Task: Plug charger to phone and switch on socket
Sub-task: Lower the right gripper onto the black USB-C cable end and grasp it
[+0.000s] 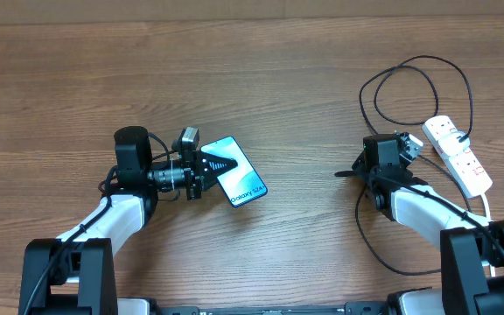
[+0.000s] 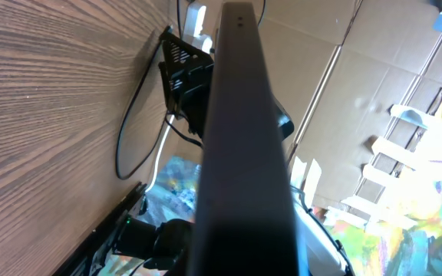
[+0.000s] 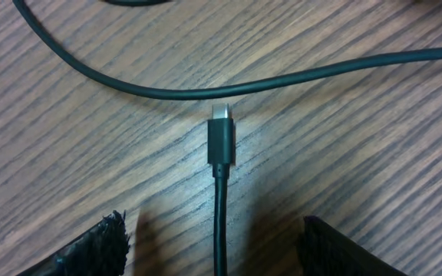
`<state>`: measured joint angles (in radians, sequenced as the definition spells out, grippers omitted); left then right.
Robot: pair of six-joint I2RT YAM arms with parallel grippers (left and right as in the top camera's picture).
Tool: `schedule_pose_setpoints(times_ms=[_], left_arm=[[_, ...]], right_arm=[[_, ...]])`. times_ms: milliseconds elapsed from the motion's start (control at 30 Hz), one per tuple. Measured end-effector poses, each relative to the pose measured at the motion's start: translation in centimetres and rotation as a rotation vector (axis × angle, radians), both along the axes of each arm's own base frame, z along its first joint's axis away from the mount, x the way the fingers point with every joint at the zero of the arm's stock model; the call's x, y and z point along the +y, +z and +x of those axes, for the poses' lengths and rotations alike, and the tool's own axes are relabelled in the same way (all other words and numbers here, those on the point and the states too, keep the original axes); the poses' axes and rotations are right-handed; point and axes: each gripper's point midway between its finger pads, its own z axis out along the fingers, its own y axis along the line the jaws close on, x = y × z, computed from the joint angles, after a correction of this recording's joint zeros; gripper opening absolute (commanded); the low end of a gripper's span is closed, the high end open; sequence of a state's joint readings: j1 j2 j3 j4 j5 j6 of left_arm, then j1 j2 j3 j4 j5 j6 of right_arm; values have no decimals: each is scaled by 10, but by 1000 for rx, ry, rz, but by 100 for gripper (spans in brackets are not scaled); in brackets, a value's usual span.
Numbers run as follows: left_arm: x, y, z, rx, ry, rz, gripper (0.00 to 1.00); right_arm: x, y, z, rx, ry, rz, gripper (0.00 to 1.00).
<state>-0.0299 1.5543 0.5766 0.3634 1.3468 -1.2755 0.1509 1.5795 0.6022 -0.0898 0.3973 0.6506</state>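
My right gripper is to pull the charger's connector clear toward the phone before it takes the connector to plug it in, because the connector points at a crossing piece of cable [image 3: 222,93].
The phone [image 1: 241,177] is held tilted above the table with its light blue screen up and "Galaxy S24" at its near end. My left gripper [image 1: 224,164] is shut on its left end. In the left wrist view the phone [image 2: 240,138] shows edge-on as a dark bar that hides the fingers. The charger's small black connector [image 3: 222,139] lies on the wood, and its thin cable [image 3: 220,222] runs back between my right gripper's [image 3: 213,234] spread fingers [image 3: 90,249], touching neither. My right gripper [image 1: 357,169] is open, left of the white socket [image 1: 458,154].
The black charger cable [image 1: 414,68] loops across the table behind the right arm and another stretch [image 3: 206,92] crosses just ahead of the connector. The socket's thick white cord [image 1: 485,203] trails off toward the front right edge.
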Motion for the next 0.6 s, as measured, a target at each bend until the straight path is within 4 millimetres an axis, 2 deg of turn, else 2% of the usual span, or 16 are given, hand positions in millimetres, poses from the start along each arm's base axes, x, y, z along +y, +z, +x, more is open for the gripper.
schedule_pose_setpoints(times_ms=[200,467,600], left_arm=[[0,0,0,0,0,0,4],[0,0,0,0,0,0,4],[0,0,0,0,0,0,4]], right_arm=[[1,6,9,-47,1,3,62],[1,7,11,-54,1,4,61],[1,-3,10,-32,1,0,62]])
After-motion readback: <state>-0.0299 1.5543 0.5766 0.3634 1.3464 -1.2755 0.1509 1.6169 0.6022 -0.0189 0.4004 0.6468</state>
